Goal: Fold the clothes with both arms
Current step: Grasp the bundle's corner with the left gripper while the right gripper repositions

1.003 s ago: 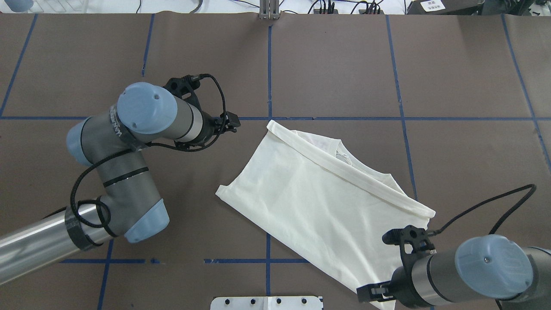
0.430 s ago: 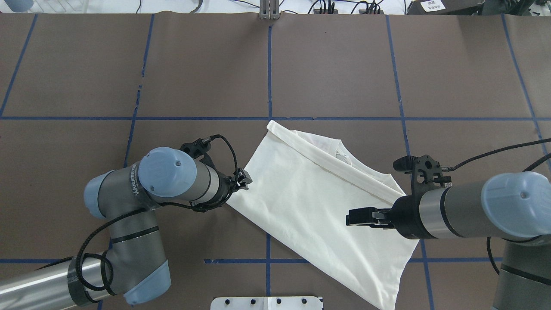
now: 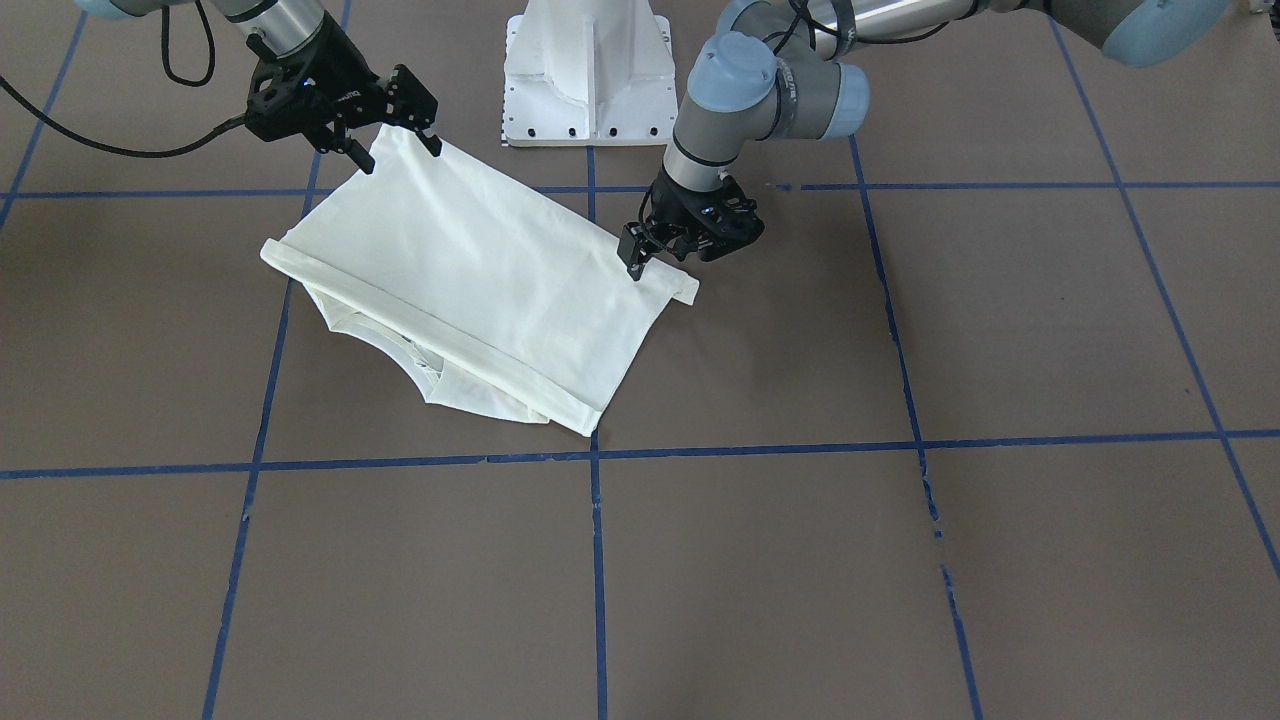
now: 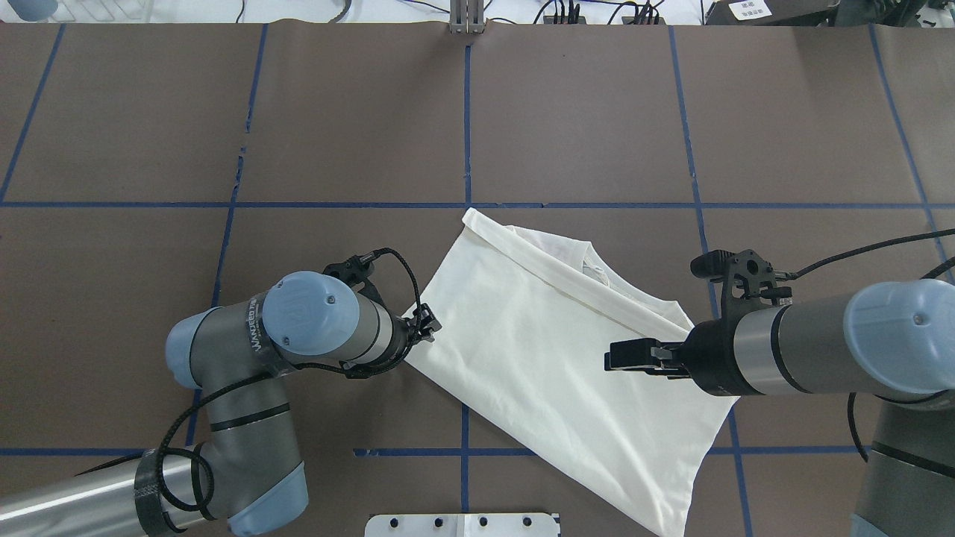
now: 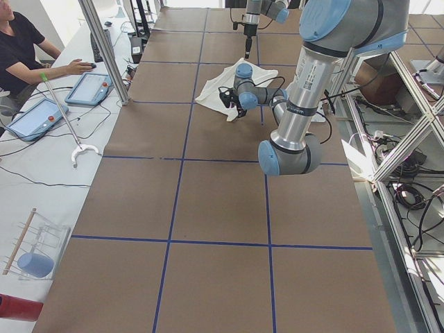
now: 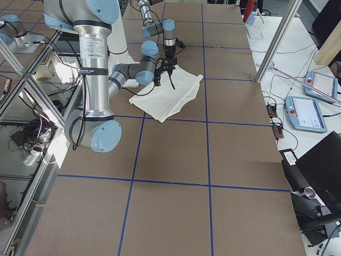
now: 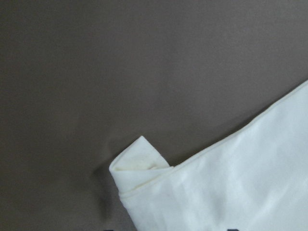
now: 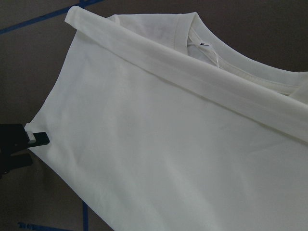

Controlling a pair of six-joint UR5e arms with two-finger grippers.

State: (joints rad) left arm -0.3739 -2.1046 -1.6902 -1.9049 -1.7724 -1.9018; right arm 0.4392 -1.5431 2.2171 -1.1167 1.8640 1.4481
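I expect the cream shirt (image 3: 486, 270) to swing around and keep its folds when I pull its corner, because the rolled hem band (image 3: 434, 337) lies flat along the shirt's edge.
The cream shirt (image 4: 537, 358) lies folded and slanted on the brown table, plain side up. A rolled hem band and the collar (image 4: 597, 270) are at its far edge; no print shows. My left gripper (image 4: 429, 326) is open and empty, low over the shirt's left corner (image 7: 139, 163), which has a small turned-up flap. In the front-facing view it (image 3: 655, 258) stands just above that corner. My right gripper (image 3: 395, 150) is open and empty, raised above the shirt's right part (image 8: 159, 134). A left fingertip (image 8: 36, 139) shows in the right wrist view.
The white pedestal base (image 3: 585, 70) stands at the near edge behind the shirt. Blue tape lines (image 4: 467, 134) grid the table. An operator (image 5: 21, 48) sits at a side bench with tablets, beyond the far edge.
My left gripper has moved toward me and right, down to the shirt's left corner. My right gripper has moved away from me, from the shirt's near corner to over its right part.
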